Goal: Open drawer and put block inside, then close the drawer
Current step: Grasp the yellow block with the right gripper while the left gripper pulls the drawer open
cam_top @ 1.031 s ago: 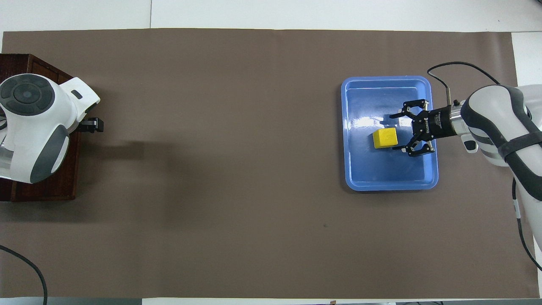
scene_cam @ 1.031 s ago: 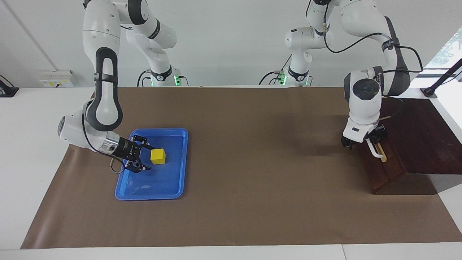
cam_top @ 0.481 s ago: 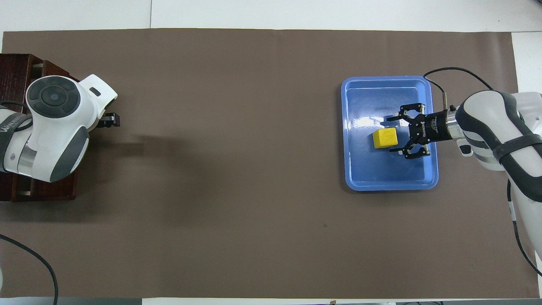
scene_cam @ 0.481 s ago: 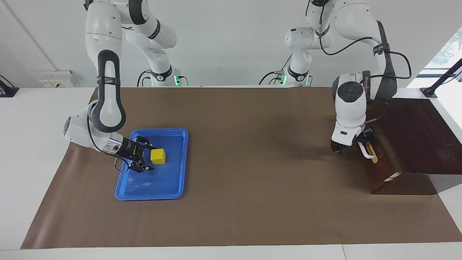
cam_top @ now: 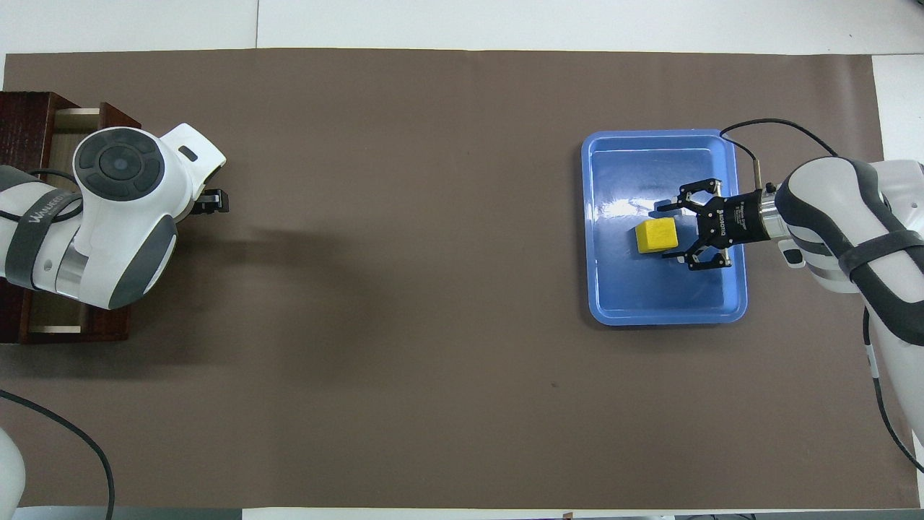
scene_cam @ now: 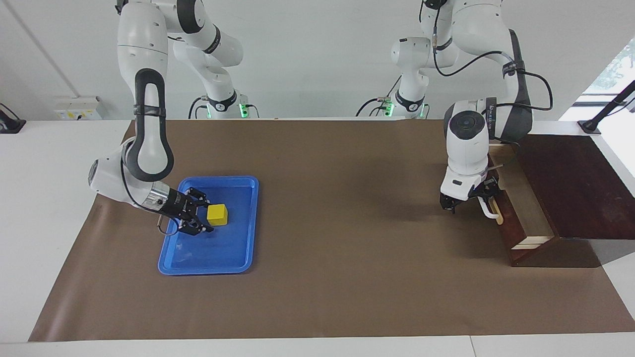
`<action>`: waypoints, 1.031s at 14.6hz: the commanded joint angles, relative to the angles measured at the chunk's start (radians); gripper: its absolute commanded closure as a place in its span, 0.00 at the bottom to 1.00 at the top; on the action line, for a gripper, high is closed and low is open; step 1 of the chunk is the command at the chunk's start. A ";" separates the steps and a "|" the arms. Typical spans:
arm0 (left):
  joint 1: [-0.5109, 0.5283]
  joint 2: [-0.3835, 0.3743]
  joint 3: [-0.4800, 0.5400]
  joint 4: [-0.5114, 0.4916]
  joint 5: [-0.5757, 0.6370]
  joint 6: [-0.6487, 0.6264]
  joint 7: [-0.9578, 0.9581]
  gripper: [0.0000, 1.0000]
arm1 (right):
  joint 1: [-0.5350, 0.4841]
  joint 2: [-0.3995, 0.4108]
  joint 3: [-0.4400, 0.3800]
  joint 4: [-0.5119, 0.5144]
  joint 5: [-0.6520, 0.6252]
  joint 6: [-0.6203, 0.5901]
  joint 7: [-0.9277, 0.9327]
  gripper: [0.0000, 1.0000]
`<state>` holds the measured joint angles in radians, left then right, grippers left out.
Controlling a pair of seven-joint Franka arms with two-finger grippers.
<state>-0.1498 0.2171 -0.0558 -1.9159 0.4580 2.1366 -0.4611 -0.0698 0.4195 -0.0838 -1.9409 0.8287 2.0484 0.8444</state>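
The pale interior looks clear on both sides of the arm. I should expect to find an empty drawer when I bring the yellow block over.
The drawer of the dark brown wooden box stands partly pulled out and shows its pale interior; it also shows in the overhead view. My left gripper is at the drawer's front, open at the white loop handle; from overhead the arm hides the handle. The yellow block sits in the blue tray. My right gripper is closing low in the tray, its fingers either side of the block's edge toward the right arm's end; overhead shows the same for the block.
The brown mat covers the table between the tray and the box. A black cable lies at the mat's corner nearest the left arm.
My left gripper has moved toward the table's middle and drawn the drawer out with it, baring the pale interior. My right gripper has shifted slightly beside the block and has begun to close.
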 commanded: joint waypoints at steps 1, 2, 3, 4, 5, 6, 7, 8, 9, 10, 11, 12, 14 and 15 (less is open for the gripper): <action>-0.057 0.027 0.005 0.035 -0.056 -0.023 -0.042 0.00 | -0.002 -0.024 0.004 -0.035 0.027 0.024 -0.053 0.28; -0.066 0.027 0.004 0.037 -0.056 -0.029 -0.051 0.00 | -0.002 -0.024 0.004 -0.035 0.027 0.024 -0.054 0.34; -0.070 0.027 0.004 0.038 -0.058 -0.029 -0.059 0.00 | -0.002 -0.024 0.004 -0.035 0.027 0.022 -0.060 0.44; -0.076 0.027 0.004 0.038 -0.058 -0.035 -0.059 0.00 | -0.002 -0.024 0.004 -0.035 0.027 0.022 -0.079 0.58; -0.083 0.027 0.004 0.038 -0.058 -0.046 -0.059 0.00 | -0.002 -0.024 0.004 -0.035 0.027 0.022 -0.096 0.69; -0.085 0.025 0.004 0.038 -0.058 -0.049 -0.059 0.00 | -0.002 -0.024 0.004 -0.035 0.027 0.022 -0.114 0.80; -0.096 0.025 0.004 0.038 -0.058 -0.053 -0.059 0.00 | -0.002 -0.024 0.004 -0.033 0.027 0.019 -0.131 0.93; -0.102 0.025 0.004 0.040 -0.058 -0.058 -0.059 0.00 | -0.002 -0.024 0.004 -0.032 0.027 0.013 -0.148 1.00; -0.103 0.025 0.002 0.040 -0.058 -0.060 -0.059 0.00 | -0.002 -0.024 0.004 -0.027 0.026 0.010 -0.154 1.00; -0.103 0.025 0.002 0.040 -0.062 -0.060 -0.059 0.00 | -0.002 -0.022 0.004 -0.024 0.026 0.012 -0.157 1.00; -0.106 0.025 0.002 0.040 -0.065 -0.060 -0.059 0.00 | -0.002 -0.022 0.006 -0.007 0.024 0.006 -0.154 1.00; -0.111 0.024 0.004 0.040 -0.065 -0.060 -0.059 0.00 | -0.001 -0.019 0.007 0.023 0.018 -0.017 -0.147 1.00; -0.108 0.024 0.005 0.046 -0.065 -0.073 -0.059 0.00 | 0.025 -0.011 0.006 0.106 -0.002 -0.097 -0.131 1.00; -0.105 0.027 0.005 0.066 -0.065 -0.090 -0.057 0.00 | 0.027 -0.010 0.006 0.134 -0.003 -0.111 -0.087 1.00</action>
<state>-0.2336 0.2271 -0.0567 -1.8969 0.4160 2.0970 -0.5042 -0.0547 0.4128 -0.0808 -1.8749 0.8291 1.9860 0.7209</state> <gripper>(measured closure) 0.000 0.445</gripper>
